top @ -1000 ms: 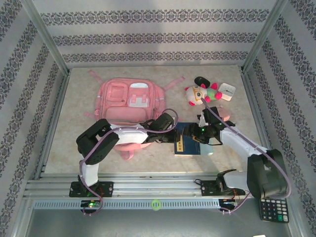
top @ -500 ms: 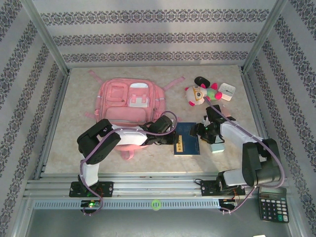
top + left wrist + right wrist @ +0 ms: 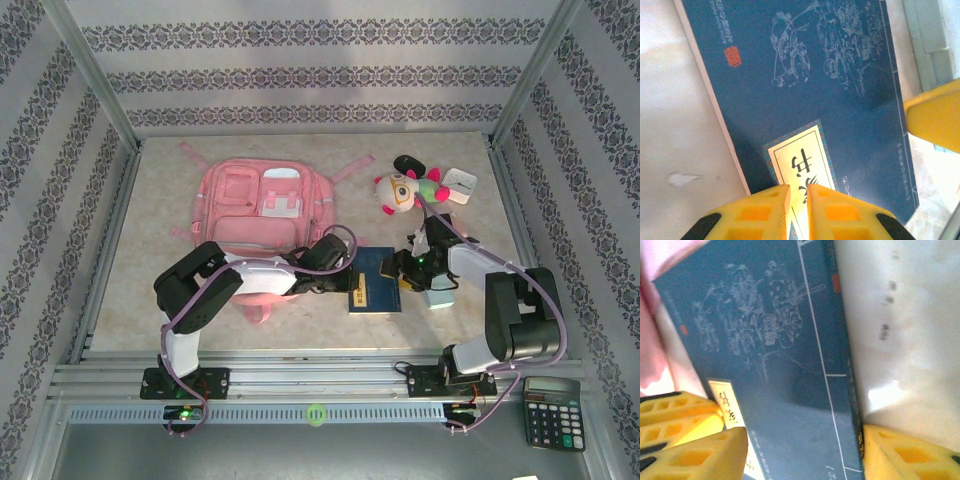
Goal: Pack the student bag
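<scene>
My left gripper is on the same side as the student bag, so my right gripper should pick up the book by the book's long edge and pass it to my left gripper.
The student bag, pink with white-trimmed pockets, lies flat at the back left. In front of its right side a dark blue book lies on the table, also seen close up. My left gripper hovers over the book's cream title label, its fingers shut to a narrow slit with nothing between them. My right gripper is open across the book. One of its fingers rests at the book's long edge and the other sits above the cover.
A plush toy and a small white box lie at the back right. A pale teal block sits just right of the book. A calculator lies off the table at the front right. Metal frame posts border the table.
My right gripper has moved right from over the book to the book's right edge and its jaws have narrowed a little. The book has shifted slightly left. The left gripper has barely moved.
</scene>
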{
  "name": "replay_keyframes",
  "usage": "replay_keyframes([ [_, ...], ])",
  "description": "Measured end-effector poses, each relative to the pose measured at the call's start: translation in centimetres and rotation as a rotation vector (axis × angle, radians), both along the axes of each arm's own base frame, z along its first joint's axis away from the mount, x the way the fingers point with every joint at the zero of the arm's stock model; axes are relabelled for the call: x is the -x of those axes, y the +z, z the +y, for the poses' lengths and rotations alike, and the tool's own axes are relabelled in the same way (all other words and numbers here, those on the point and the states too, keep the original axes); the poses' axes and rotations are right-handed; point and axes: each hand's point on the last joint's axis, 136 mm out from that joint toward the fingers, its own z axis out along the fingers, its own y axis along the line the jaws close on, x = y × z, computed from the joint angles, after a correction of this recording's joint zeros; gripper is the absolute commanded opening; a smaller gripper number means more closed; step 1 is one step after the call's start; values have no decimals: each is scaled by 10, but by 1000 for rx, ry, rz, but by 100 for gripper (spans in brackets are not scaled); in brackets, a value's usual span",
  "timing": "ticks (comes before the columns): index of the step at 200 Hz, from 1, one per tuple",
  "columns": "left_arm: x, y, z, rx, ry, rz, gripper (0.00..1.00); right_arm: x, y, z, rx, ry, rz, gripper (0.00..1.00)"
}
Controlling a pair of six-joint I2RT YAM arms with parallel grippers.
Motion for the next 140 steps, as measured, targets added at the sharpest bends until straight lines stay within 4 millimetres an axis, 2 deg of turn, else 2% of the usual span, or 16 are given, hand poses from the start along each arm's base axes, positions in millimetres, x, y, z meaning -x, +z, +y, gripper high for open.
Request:
replay_keyframes([
  [40, -6, -1, 12, -37, 35, -11, 16, -14, 16, 11, -89, 22, -90, 50],
  [69, -7, 2, 7, -21, 28, -27, 16, -9, 44, 44, -286, 106, -114, 48],
  [90, -7, 2, 7, -19, 27, -29, 16, -8, 52, 50, -352, 113, -120, 47],
  [112, -7, 3, 6, -13, 22, -28, 16, -2, 52, 48, -346, 99, -106, 30],
  [131, -6, 3, 5, -10, 16, -29, 21, 2, 47, 42, -290, 81, -96, 22],
  [140, -6, 3, 5, -11, 13, -32, 25, 4, 45, 37, -254, 66, -86, 9],
])
